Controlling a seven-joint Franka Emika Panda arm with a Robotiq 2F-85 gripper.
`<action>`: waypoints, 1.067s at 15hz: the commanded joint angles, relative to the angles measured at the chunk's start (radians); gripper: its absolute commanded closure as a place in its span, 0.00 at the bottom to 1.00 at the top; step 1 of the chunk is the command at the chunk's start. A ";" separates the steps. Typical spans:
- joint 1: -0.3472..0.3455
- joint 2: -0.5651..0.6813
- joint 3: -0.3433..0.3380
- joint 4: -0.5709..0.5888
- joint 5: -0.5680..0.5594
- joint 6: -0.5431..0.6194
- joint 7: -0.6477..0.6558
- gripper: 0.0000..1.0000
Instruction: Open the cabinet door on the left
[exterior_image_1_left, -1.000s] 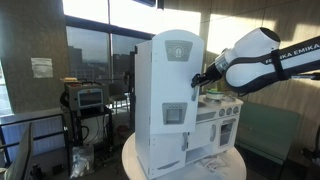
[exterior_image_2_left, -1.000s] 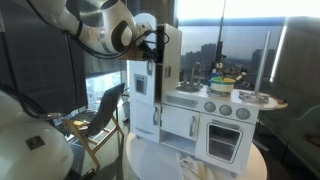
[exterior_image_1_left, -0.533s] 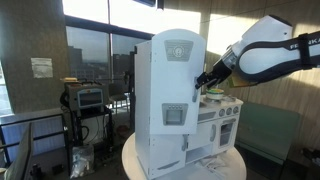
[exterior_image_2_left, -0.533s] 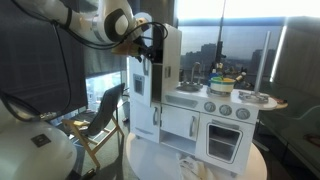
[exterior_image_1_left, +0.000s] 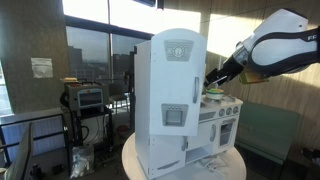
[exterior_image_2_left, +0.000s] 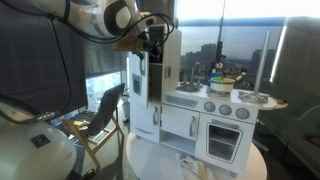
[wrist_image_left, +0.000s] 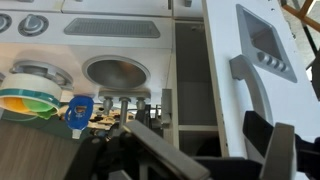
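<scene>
My gripper should enter the dark gap and push the door wide from its inside, since the cabinet door's free edge is only partly away from the fridge.
The cabinet door is tall and white, with a round grey emblem near its top and a small grey square panel. It stands swung open; in the wrist view the cabinet door with its curved handle lies to the right of the dark fridge interior. My gripper hangs just off the door's far edge, apart from it. In the wrist view my gripper is open, with nothing between its fingers. In an exterior view the gripper is up beside the fridge's top.
The toy kitchen stands on a round white table. A green and yellow pot sits on the stove beside the fridge. The oven door with its window is lower right. A chair stands beside the table.
The gripper has opened and let go of the door's edge. It has drawn back a little from the door, which stays open.
</scene>
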 joint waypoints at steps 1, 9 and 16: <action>-0.064 0.098 0.020 0.066 -0.046 0.038 0.043 0.00; -0.064 0.253 0.030 0.166 -0.036 0.068 0.101 0.00; 0.084 0.180 -0.053 0.143 0.110 -0.085 -0.024 0.00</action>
